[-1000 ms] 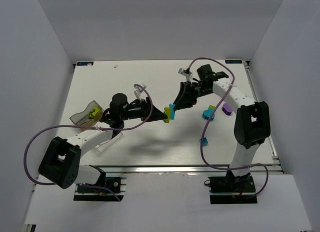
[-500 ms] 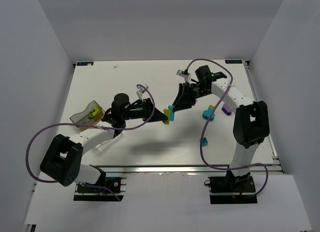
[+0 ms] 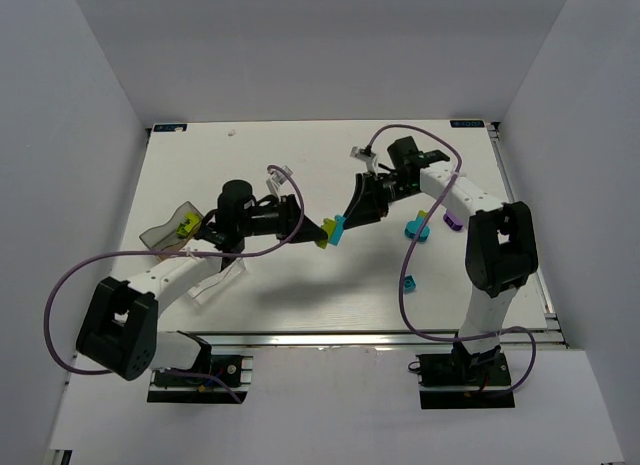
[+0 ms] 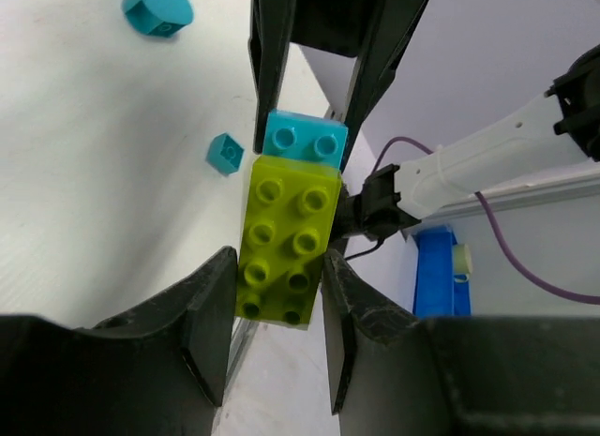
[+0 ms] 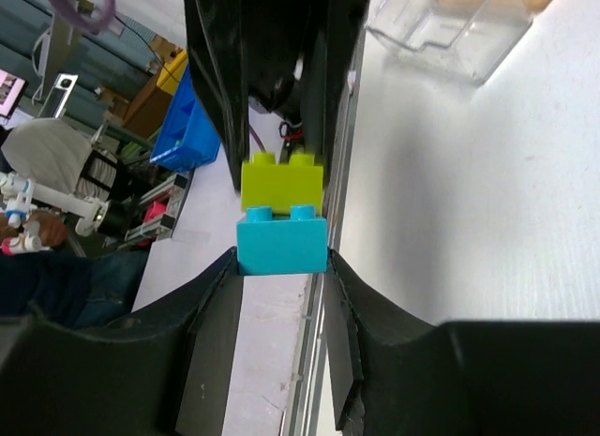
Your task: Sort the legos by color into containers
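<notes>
I keep my left gripper pulling the lime brick away, then release it in the lime lego's container (image 3: 187, 225), as my right gripper holds only the cyan brick (image 5: 282, 246).
Two legos are stuck together in the air above the table's middle, a lime green brick (image 3: 321, 241) (image 4: 286, 239) and a cyan brick (image 3: 338, 228) (image 5: 281, 240). My left gripper (image 3: 318, 235) (image 4: 277, 309) is shut on the lime brick from the left. Facing it from the right, my right gripper (image 3: 345, 223) (image 5: 281, 272) is shut on the cyan brick. A grey-tinted container (image 3: 168, 235) at the left holds a lime lego (image 3: 186, 223). On the table at the right lie a cyan lego (image 3: 418, 226), a purple lego (image 3: 453, 218) and a small cyan lego (image 3: 408, 282).
A second clear container (image 3: 217, 283) (image 5: 457, 28) lies under my left arm. The left wrist view shows a rounded cyan lego (image 4: 157, 7) and a small cyan lego (image 4: 225, 153) on the table below. Grey walls enclose the table on three sides.
My left gripper has closed on the lime brick. Both grippers, with the joined bricks between them, have drifted slightly to the left.
</notes>
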Available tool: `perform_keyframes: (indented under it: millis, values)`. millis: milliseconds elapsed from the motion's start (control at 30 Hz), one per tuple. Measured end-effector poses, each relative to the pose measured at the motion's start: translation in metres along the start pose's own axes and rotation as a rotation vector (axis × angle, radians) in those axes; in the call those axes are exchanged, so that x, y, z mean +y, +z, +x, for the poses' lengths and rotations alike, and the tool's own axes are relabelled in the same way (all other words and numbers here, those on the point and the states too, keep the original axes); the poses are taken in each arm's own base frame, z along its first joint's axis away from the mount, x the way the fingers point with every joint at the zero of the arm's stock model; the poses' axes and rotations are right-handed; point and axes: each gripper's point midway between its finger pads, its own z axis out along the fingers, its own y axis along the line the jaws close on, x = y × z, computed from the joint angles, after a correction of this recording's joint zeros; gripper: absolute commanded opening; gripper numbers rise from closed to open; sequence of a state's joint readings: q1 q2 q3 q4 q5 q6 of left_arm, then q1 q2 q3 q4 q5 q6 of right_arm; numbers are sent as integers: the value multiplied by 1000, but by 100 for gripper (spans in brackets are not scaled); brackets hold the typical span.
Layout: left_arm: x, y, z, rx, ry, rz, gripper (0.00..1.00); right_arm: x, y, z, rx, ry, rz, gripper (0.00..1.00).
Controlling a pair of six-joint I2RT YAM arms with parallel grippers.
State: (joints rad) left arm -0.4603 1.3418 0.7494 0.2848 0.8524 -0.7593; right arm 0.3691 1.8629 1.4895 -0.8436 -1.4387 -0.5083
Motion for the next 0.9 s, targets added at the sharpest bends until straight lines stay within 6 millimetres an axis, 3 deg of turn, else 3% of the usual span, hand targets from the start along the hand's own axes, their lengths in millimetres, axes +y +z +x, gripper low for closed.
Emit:
perform_keyframes:
  millis: [267, 400, 500, 600, 700, 833, 900]
  values:
    - [31, -49, -35, -124, -18, -139, 0, -9, 0, 14, 24, 15, 43, 0]
    - [40, -66, -40, -150, -15, -200, 0, -11, -1, 12, 32, -8, 70, 0]
    - [63, -85, -50, -189, -34, -336, 0, -15, -3, 13, 45, -31, 113, 0]
    - [102, -124, -71, -285, -67, -571, 0, -20, -5, 15, 58, -47, 173, 0]
    - [138, -178, -86, -393, -120, -839, 0, -26, -9, 17, 68, -65, 240, 0]
    - [165, -244, -100, -487, -164, -1130, 0, -34, -14, 13, 72, -92, 326, 0]
    - [174, -265, -106, -492, -163, -1236, 0, -37, -16, 11, 72, -102, 354, 0]
